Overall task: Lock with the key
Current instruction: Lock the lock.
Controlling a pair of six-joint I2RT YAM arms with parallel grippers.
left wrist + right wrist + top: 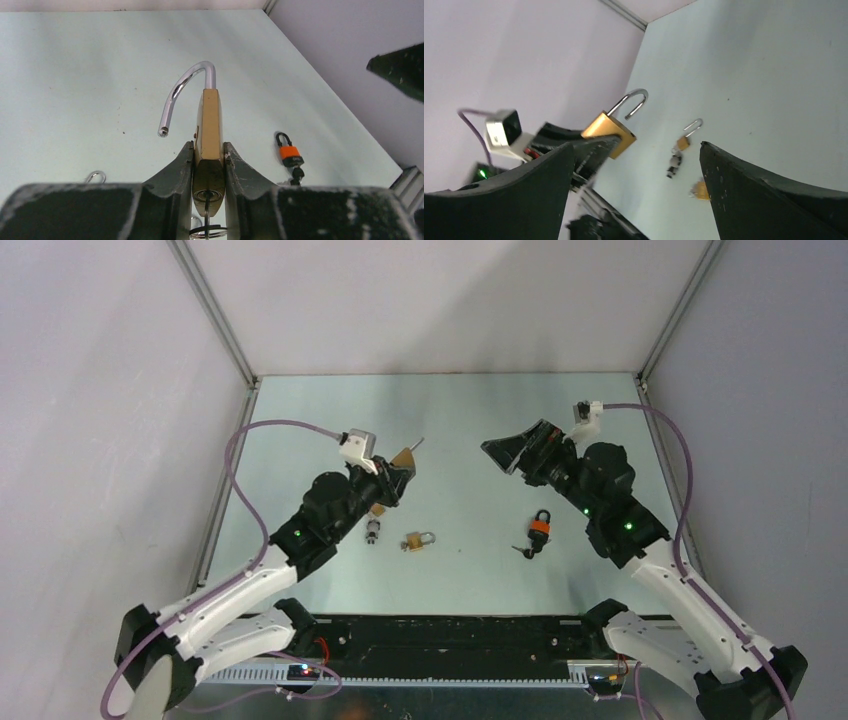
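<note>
The shackle's loose end [163, 132] is pointing wide of the padlock's body, so the robot's left gripper should turn the padlock toward the right gripper, and the right gripper should swing the shackle into line.
My left gripper [398, 472] is shut on the body of a brass padlock [210, 120] and holds it above the table. Its silver shackle [187, 87] is swung open, the free end hanging in the air. A key [207, 200] sits in the keyhole at the lock's bottom, with a ring hanging below it. My right gripper [510, 452] hovers open and empty to the right of the padlock, apart from it. In the right wrist view the held padlock [610, 132] shows between the fingers of the open right gripper [636, 146].
An orange padlock [541, 528] with a dark key [527, 550] lies on the table below my right arm. A small brass padlock [418, 540] and another small lock with keys [374, 530] lie near the middle front. Enclosure walls stand on three sides.
</note>
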